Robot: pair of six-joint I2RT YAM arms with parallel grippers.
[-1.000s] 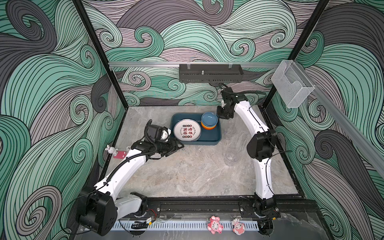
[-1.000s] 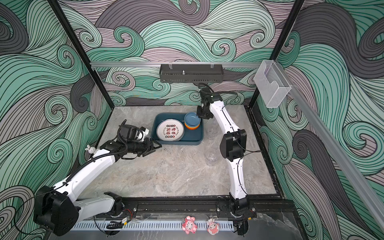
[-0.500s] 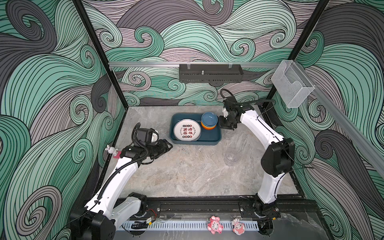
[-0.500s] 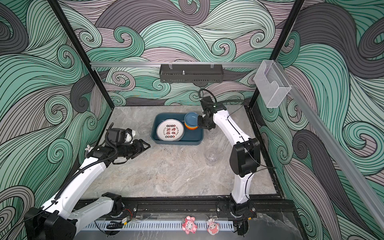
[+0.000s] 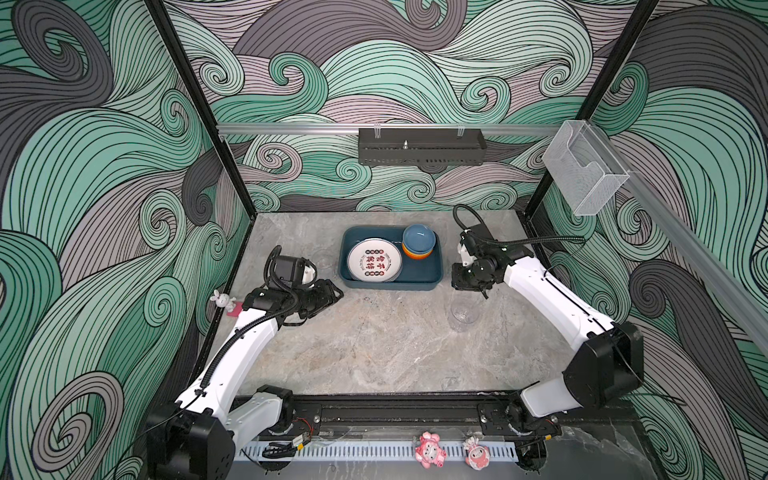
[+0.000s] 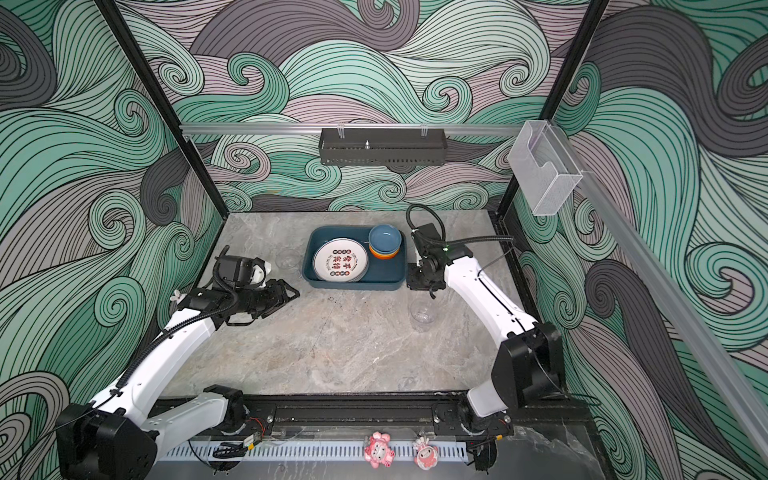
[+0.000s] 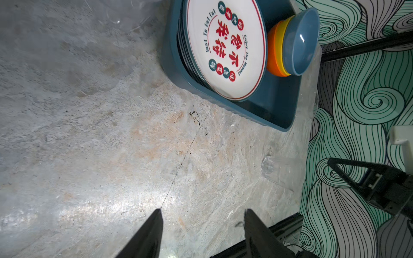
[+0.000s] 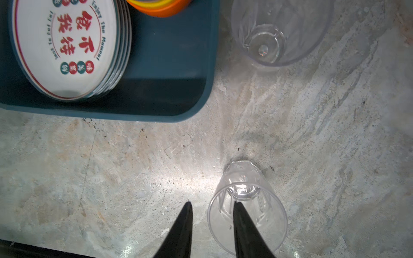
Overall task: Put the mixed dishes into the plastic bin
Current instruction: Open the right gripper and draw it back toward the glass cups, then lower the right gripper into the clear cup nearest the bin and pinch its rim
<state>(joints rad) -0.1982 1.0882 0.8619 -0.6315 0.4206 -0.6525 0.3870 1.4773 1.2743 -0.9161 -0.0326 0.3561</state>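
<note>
My right gripper should keep going down and close on the tumbler's side (image 8: 218, 234), because the clear tumbler is upright and its rim (image 8: 209, 213) runs through the open fingers.
The dark teal plastic bin (image 5: 432, 272) (image 8: 169, 73) stands at the back middle of the table. In it lie a stack of white printed plates (image 5: 374, 259) (image 7: 225, 47) and stacked bowls with a blue one on top (image 5: 419, 240) (image 7: 295, 42). One clear tumbler (image 5: 463, 313) (image 8: 247, 210) stands on the table right of the bin. My right gripper (image 5: 478, 291) (image 8: 212, 202) is open above it, its tips astride the near rim. Another tumbler (image 8: 279, 33) stands close by the bin's right side. A third tumbler (image 6: 288, 258) stands left of the bin. My left gripper (image 5: 332, 293) (image 7: 202, 211) is open and empty over bare table.
A black perforated tray (image 5: 421, 146) hangs on the back wall and a white wire-mesh holder (image 5: 584, 174) on the right rail. Pink figurines (image 5: 430, 451) sit on the front rail, and a small rabbit figure (image 5: 222, 299) stands at the left edge.
My left gripper has drawn back from the bin's left edge. My right gripper has swung from behind the bin to the front right, over the tumbler, and its jaws have widened a little.
</note>
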